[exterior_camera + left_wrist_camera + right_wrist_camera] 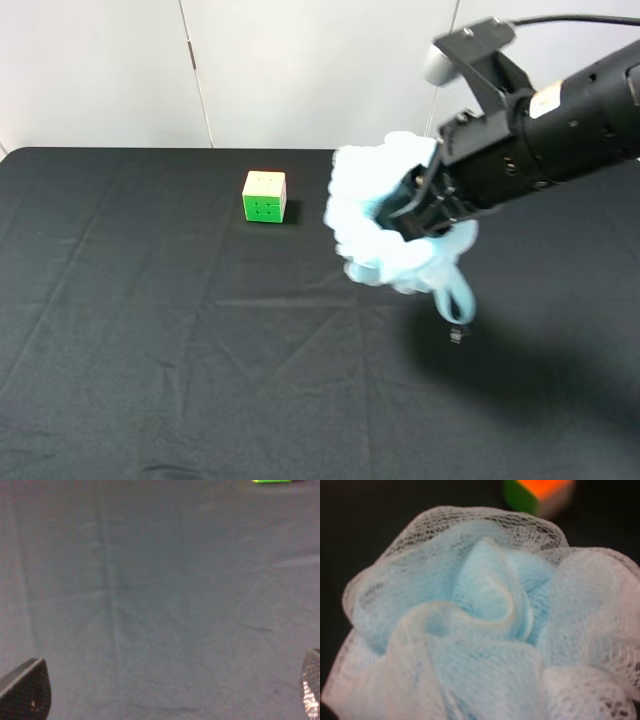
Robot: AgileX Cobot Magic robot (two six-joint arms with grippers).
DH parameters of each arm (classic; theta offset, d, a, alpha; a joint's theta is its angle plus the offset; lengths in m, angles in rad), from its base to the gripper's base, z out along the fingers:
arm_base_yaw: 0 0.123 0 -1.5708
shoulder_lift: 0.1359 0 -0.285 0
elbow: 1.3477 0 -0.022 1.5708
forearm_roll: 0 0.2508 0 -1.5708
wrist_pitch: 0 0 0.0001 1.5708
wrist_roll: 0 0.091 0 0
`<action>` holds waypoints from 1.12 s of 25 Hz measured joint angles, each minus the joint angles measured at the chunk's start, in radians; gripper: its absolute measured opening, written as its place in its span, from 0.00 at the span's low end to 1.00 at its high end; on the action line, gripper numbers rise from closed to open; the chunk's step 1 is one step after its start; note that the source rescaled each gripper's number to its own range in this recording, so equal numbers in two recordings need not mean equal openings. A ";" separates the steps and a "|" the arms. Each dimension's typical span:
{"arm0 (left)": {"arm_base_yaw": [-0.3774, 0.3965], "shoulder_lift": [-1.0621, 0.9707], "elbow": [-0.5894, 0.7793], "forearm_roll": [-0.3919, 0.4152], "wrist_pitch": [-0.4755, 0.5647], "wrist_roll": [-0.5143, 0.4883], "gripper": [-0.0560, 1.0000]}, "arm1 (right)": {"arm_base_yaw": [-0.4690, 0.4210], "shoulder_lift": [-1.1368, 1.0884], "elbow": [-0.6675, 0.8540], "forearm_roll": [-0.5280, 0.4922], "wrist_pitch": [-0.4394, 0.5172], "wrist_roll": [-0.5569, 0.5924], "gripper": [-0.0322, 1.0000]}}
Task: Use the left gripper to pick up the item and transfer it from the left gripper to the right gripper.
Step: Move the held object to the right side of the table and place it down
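Note:
My right gripper should keep lowering the pouf [368, 205], which hangs from it, onto the cloth [528, 288] that lies clear under its arm, until the pouf rests there.
The light-blue mesh bath pouf [375, 225] hangs above the black table right of centre, and its ribbon loop [456, 295] dangles below it. My right gripper [422, 205] reaches in from the right and is shut on the pouf, with its fingers buried in the mesh. In the right wrist view the pouf [480, 625] fills the frame and hides the fingers. My left gripper [167, 690] is open and empty, its two fingertips [25, 692] wide apart over bare cloth. The left arm is out of the high view.
A green-yellow puzzle cube [264, 196] sits on the black tablecloth [150, 330] left of the pouf. It also shows in the right wrist view [540, 495] and at the edge of the left wrist view [270, 481]. White wall panels stand behind the table.

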 joint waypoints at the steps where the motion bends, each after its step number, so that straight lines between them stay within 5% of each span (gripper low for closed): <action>1: 0.022 -0.002 0.000 0.000 -0.001 0.000 1.00 | -0.020 0.000 0.000 -0.038 0.027 0.027 0.03; 8: 0.142 -0.046 0.000 0.000 -0.003 0.000 1.00 | -0.169 0.048 0.000 -0.234 0.110 0.230 0.03; 28: 0.149 -0.046 0.000 0.000 -0.003 0.000 1.00 | -0.369 0.303 -0.001 -0.291 0.106 0.249 0.03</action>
